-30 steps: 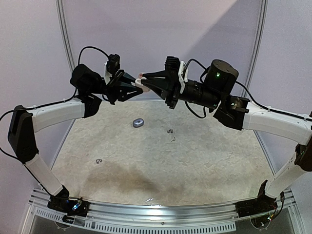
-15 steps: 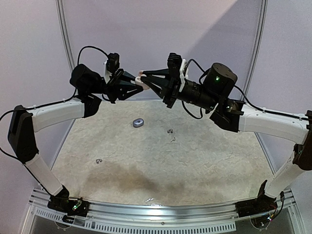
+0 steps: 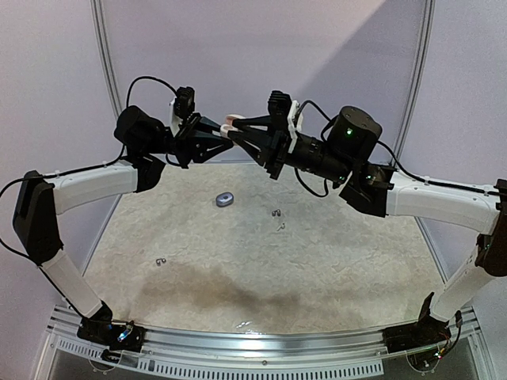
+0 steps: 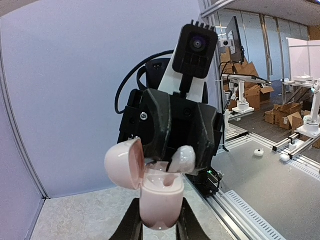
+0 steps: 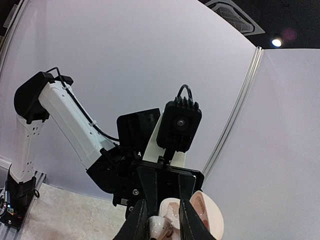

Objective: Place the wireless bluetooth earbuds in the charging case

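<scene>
My right gripper is holding the whitish earbud, which sits high and tilted at the charging case's rim point(image 4: 172, 176), so it should let go, back away, and push the earbud's round end point(image 5: 159, 226) with closed fingers.
My left gripper point(image 4: 159, 222) is shut on the body of a pink charging case point(image 4: 159, 200), held high above the table with its lid point(image 4: 125, 164) swung open. My right gripper point(image 5: 162, 227) is open around a whitish earbud point(image 5: 159, 231). In the left wrist view that earbud point(image 4: 182, 160) hangs just over the right side of the case's open top, touching or nearly touching its rim. In the top view the two grippers point(image 3: 222, 133) point(image 3: 238, 128) meet nose to nose at the case point(image 3: 230, 121). Small silvery pieces point(image 3: 276, 211) point(image 3: 281, 227) point(image 3: 161, 262) lie on the table.
A small dark grey case point(image 3: 225, 199) lies shut on the table below the grippers. The mottled table top point(image 3: 333, 269) is bounded by white back walls and a metal rail point(image 3: 253, 336) at the near edge.
My right gripper has crept left and slightly down with the earbud, closing onto the open case. My left gripper has held the case almost still.
</scene>
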Controlling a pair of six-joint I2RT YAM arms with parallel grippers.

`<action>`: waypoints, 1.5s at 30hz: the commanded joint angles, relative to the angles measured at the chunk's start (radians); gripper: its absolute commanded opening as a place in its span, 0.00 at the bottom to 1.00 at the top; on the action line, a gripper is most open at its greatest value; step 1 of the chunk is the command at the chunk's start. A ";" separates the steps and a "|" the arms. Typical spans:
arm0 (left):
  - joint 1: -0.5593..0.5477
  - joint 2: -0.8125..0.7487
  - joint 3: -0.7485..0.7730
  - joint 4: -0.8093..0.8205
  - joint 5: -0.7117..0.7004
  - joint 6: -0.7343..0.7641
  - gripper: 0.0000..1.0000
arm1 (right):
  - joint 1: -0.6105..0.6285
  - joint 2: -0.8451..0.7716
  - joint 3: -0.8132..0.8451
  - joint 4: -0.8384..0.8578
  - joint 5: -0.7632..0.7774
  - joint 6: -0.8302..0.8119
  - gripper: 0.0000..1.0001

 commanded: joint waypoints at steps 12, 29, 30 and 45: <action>-0.002 0.005 0.002 0.018 -0.002 -0.009 0.00 | -0.012 0.016 0.054 -0.124 0.009 -0.016 0.35; 0.005 0.002 -0.026 -0.043 -0.048 0.008 0.00 | -0.012 -0.037 0.139 -0.192 -0.025 -0.054 0.48; 0.005 0.001 -0.026 -0.048 -0.047 0.012 0.00 | -0.011 -0.038 0.143 -0.196 -0.028 -0.056 0.48; 0.014 -0.002 -0.037 -0.099 -0.128 0.068 0.00 | -0.010 -0.085 0.130 -0.393 -0.072 -0.010 0.00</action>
